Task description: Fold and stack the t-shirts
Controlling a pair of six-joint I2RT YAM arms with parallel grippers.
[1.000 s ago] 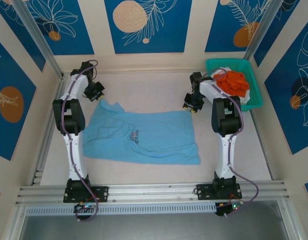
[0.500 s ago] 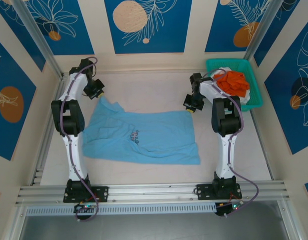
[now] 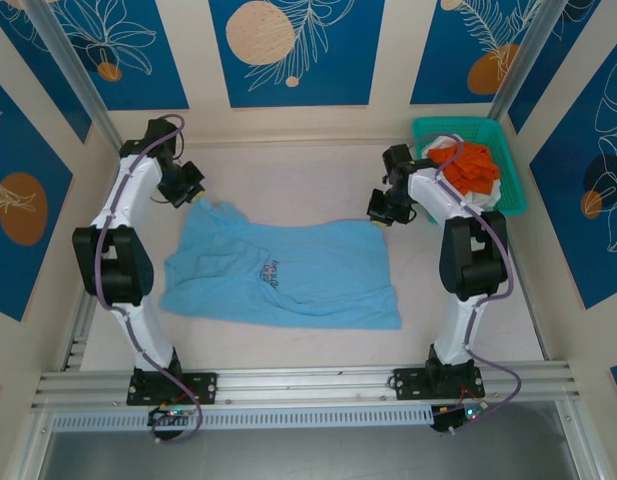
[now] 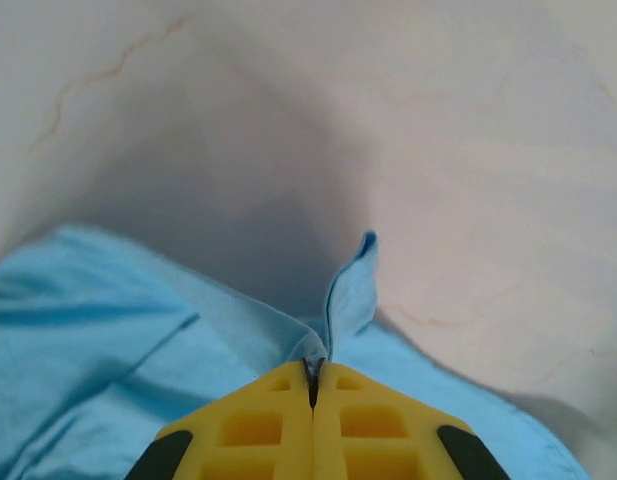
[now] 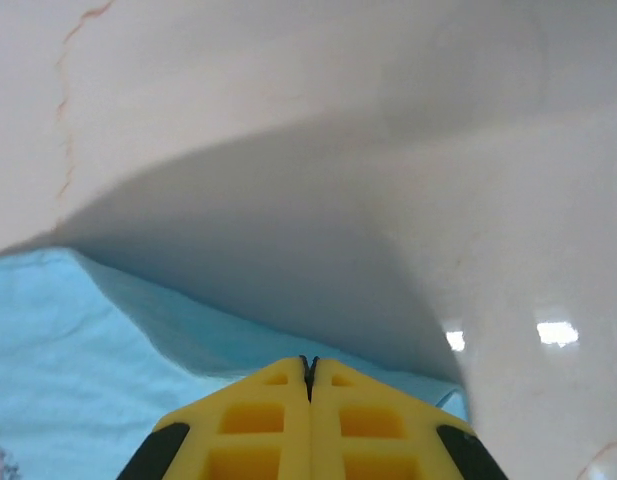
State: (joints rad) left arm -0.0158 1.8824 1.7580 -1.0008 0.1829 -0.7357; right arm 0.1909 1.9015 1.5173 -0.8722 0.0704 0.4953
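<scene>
My left gripper should keep folding toward the t-shirt's near edge (image 3: pixel 206 318) and let go there, as both far corners (image 3: pixel 205 205) of the light blue t-shirt are in my grippers.
A light blue t-shirt (image 3: pixel 288 275) with a small dark-and-pink chest print (image 3: pixel 271 272) lies spread across the middle of the table. My left gripper (image 3: pixel 191 188) is shut on its far left corner; in the left wrist view the blue cloth (image 4: pixel 108 340) bunches into the closed yellow jaws (image 4: pixel 313 370). My right gripper (image 3: pixel 380 214) is shut on the far right corner, where the shirt's edge (image 5: pixel 68 330) rises off the table to the closed jaws (image 5: pixel 308 365). The orange t-shirt (image 3: pixel 470 165) lies on a white one (image 3: pixel 440 145) in the basket.
The teal lattice basket (image 3: pixel 510 205) stands at the far right corner, just right of my right arm. Aluminium posts and blue-patterned walls close in the table on three sides. Bare table runs between the shirt's far edge and the back wall.
The right gripper has shut on the shirt's far right corner. Both arms' elbows have swung outward, the left more, and the shirt's far left corner has been drawn slightly back.
</scene>
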